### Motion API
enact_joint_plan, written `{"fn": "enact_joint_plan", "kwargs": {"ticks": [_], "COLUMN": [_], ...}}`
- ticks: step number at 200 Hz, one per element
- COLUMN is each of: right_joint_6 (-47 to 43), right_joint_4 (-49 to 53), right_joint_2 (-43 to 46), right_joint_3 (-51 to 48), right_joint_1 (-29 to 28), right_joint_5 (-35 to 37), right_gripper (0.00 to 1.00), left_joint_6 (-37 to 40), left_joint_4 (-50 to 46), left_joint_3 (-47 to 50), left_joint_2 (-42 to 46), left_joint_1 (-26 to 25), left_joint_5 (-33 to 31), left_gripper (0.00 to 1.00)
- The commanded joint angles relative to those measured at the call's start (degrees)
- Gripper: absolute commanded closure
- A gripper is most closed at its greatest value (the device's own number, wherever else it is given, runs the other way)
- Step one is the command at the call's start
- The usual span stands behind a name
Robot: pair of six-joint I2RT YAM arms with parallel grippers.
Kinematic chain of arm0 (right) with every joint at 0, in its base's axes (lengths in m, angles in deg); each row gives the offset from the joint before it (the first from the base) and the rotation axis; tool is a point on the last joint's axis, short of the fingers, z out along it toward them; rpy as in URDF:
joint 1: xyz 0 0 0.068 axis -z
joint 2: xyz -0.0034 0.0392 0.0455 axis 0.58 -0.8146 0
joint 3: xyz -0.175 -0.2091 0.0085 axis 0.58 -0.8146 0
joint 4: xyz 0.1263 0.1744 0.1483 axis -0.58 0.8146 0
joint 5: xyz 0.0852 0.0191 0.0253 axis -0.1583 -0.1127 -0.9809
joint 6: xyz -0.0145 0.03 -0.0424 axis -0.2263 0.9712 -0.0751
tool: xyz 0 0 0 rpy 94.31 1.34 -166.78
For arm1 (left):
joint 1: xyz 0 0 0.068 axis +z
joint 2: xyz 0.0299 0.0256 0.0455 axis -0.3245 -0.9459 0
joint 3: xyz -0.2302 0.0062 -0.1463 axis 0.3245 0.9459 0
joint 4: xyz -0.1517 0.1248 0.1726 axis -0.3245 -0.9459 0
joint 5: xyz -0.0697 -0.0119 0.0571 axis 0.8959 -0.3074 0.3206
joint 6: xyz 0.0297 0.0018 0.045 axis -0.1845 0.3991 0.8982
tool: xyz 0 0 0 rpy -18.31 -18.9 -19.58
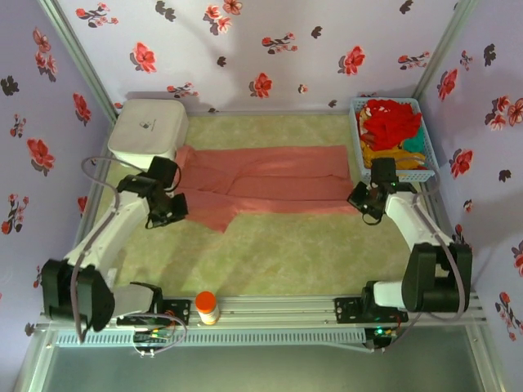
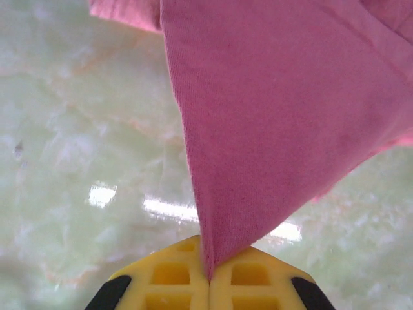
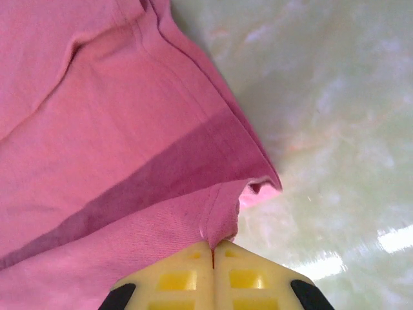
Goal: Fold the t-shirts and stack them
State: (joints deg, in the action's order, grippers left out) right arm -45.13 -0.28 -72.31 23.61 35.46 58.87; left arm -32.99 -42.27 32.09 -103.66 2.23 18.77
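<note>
The robot's left gripper should bring the t-shirt's corner back toward the white box and lay the t-shirt's flap down flat, because the t-shirt's near edge hangs in a slanted point.
A salmon-pink t-shirt (image 1: 270,175) lies stretched across the far half of the table. At its left end my left gripper (image 1: 173,206) is shut on a lifted corner of the cloth (image 2: 271,123), which hangs as a point into the yellow jaws (image 2: 208,274). My right gripper (image 1: 365,202) is shut on the hemmed edge at the shirt's right end (image 3: 129,168), pinched between closed jaws (image 3: 213,253). More t-shirts, red, orange-yellow and teal, are piled in the light-blue basket (image 1: 356,122) at the back right; the red one (image 1: 391,120) lies on top.
A white rounded plastic box (image 1: 147,129) stands at the back left, touching the shirt's left end. An orange-capped bottle (image 1: 207,307) sits on the front rail between the arm bases. Floral walls close in three sides. Pale green table (image 1: 286,253) lies bare in front of the shirt.
</note>
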Motion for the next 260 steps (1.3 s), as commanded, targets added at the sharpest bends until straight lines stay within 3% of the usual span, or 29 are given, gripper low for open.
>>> {"fn": "enact_joint_plan", "kwargs": {"ticks": [1,71,107,137,216,260], "right_joint_6": [0.68,2.64,2.57,1.19,-2.7,-2.75], "right_joint_4": [6.39,9.45,8.99,7.57,3.53,1.35], "right_joint_2": [5.03,14.44,16.48,11.87,-8.15,-17.29], "right_joint_3": [-2.56,-8.76,-9.19,-5.92,7.21,14.08], "right_joint_1": [0.25,0.25,0.25,0.25,0.34,0.34], "right_joint_5": [2.09,2.63,3.32,2.97,-0.69,-2.05], "right_gripper": [1.0,1.0,1.0,1.0,1.0,1.0], "left_joint_6": [-4.95,-14.88,-15.3,-11.89,3.82,6.69], "left_joint_4": [-7.63,-16.76,-16.99,-12.34,-4.59,-0.76], "left_joint_3": [2.13,1.48,2.65,0.48,-16.13,-21.4], "left_joint_2": [5.41,17.57,18.97,13.5,-5.56,-14.44], "left_joint_1": [-1.07,-5.41,-5.64,-4.8,5.54,8.18], "left_joint_5": [0.7,2.64,1.61,1.13,1.5,2.07], "left_gripper": [1.0,1.0,1.0,1.0,1.0,1.0]}}
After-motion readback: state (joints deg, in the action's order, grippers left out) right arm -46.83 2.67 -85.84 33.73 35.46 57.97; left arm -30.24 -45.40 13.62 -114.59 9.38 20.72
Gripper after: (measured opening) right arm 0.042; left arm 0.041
